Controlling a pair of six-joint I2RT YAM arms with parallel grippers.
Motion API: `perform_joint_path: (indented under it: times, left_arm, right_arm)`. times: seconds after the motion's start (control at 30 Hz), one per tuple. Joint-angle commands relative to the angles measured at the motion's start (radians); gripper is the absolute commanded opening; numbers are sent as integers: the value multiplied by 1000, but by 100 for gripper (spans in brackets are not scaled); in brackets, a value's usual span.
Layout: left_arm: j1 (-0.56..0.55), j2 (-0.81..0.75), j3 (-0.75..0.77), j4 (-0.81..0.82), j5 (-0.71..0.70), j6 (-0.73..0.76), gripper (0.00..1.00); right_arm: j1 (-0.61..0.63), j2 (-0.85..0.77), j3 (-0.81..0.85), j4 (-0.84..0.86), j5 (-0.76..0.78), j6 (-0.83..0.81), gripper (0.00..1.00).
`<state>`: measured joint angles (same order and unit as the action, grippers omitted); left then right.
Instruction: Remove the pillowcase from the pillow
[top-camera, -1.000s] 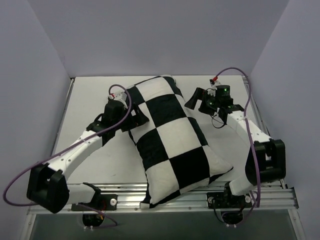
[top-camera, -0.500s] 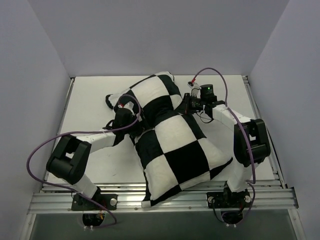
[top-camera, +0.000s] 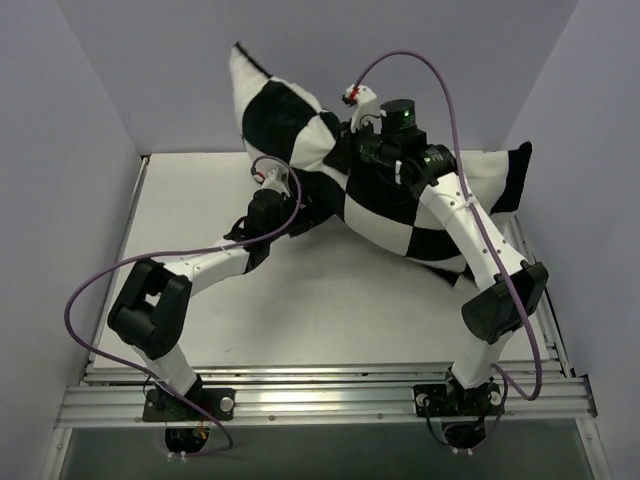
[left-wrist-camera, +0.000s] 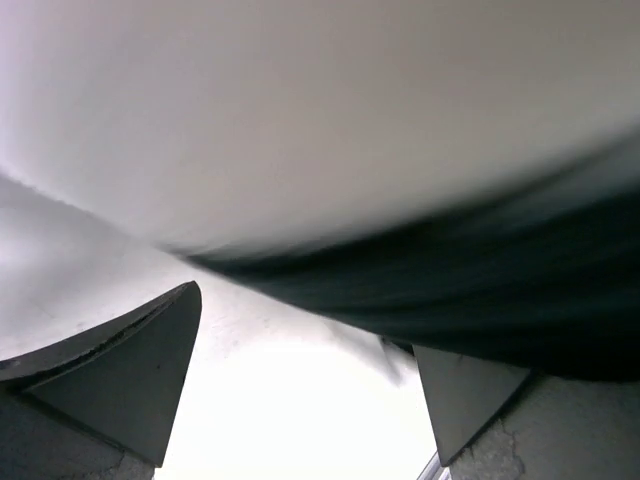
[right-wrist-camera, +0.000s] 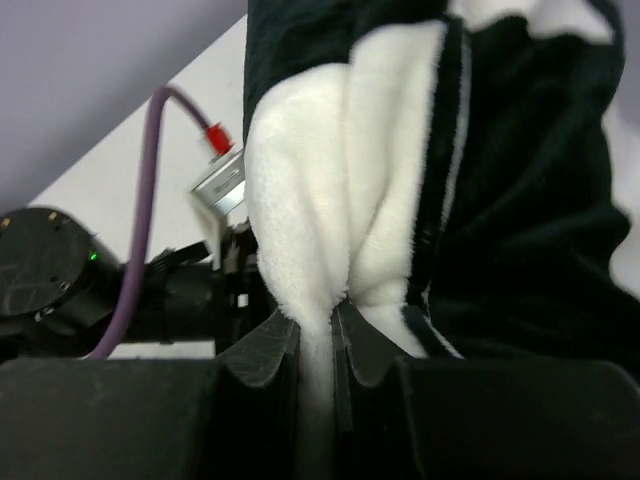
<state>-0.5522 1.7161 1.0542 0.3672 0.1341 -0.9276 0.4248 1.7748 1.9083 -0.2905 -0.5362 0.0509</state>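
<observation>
The pillowcase is hanging from my right gripper above my left gripper's open fingertips. I should lay the pillowcase down flat first, and then pinch its end (top-camera: 266, 108) from above with my left gripper.
The black-and-white checkered pillowcase (top-camera: 290, 120) hangs bulging in the air over the back of the table, one corner sticking up at the far left. The pillow is hidden inside it. My right gripper (top-camera: 352, 152) is raised high and shut on a pinched fold of the case; the right wrist view shows white plush (right-wrist-camera: 310, 180) squeezed between the jaws of that gripper (right-wrist-camera: 318, 320). My left gripper (top-camera: 296, 212) is open just under the case's lower left part. In the left wrist view its fingers (left-wrist-camera: 130, 380) stand wide apart with the cloth (left-wrist-camera: 450, 290) overhead and nothing between them.
White tabletop (top-camera: 330, 310) spreads in front of the lifted bundle. Grey-violet walls close in the back and both sides. A metal rail (top-camera: 330, 395) runs along the near edge by the arm bases. Purple cables (top-camera: 85, 300) loop off both arms.
The right gripper closed on the pillowcase and hauled the whole bundle up and back off the table. The left arm slid forward beneath it, still open.
</observation>
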Motion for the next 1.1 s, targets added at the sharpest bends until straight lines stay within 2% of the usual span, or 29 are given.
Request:
perform_joint_path:
  times: [0.0, 0.07, 0.1, 0.13, 0.2, 0.23, 0.27, 0.3, 0.33, 0.4, 0.43, 0.53, 0.63, 0.73, 0.9, 0.97, 1.03, 1.07]
  left_arm:
    - [-15, -93, -24, 110, -65, 12, 95]
    - [-15, -189, -133, 137, -86, -19, 97]
    - [-18, -231, -254, 133, -94, -28, 97]
    - [-21, -284, -313, 118, -102, -51, 99]
    - [-44, -471, -452, 22, -108, -54, 96]
    - [-58, -548, -480, -46, -111, -50, 95]
    - [-89, -705, -496, -198, -125, -37, 94]
    - [-106, -781, -505, -277, -143, -25, 94]
    - [-121, -861, -504, -357, -160, -5, 94]
    - [-140, -1064, -484, -596, -198, 10, 94]
    - [-141, -1125, -447, -669, -211, 24, 94]
    - [-140, -1257, -373, -873, -301, 70, 94]
    - [-138, -1228, -269, -961, -401, 154, 94]
    - [-137, -1071, -163, -947, -448, 264, 94]
    - [-100, -658, 112, -909, -412, 444, 94]
    - [-54, -519, 170, -866, -387, 501, 94]
    - [1, -452, 200, -818, -346, 510, 94]
    - [33, -397, 201, -774, -290, 504, 94]
  right_arm:
    - [141, -41, -87, -92, -36, -40, 0]
    - [178, -78, -191, -44, -18, -33, 2]
    - [189, -89, -292, -35, -5, -17, 6]
    - [199, -116, -342, -23, 22, -11, 11]
    - [230, -149, -422, -10, 53, 4, 19]
    - [241, -194, -486, -4, 83, 24, 30]
    - [253, -224, -515, 4, 99, 35, 35]
    - [261, -254, -540, 11, 116, 52, 39]
    - [279, -314, -583, 28, 133, 84, 49]
    - [287, -369, -612, 31, 208, 119, 57]
    - [296, -417, -623, 30, 243, 135, 64]
    - [296, -491, -669, 11, 399, 207, 74]
    - [292, -552, -719, -25, 582, 292, 80]
    - [289, -613, -787, -44, 720, 377, 84]
    - [255, -679, -916, -41, 785, 483, 87]
    - [235, -701, -982, -13, 782, 512, 87]
    - [191, -716, -1043, 31, 768, 529, 87]
    - [169, -719, -1063, 51, 748, 529, 87]
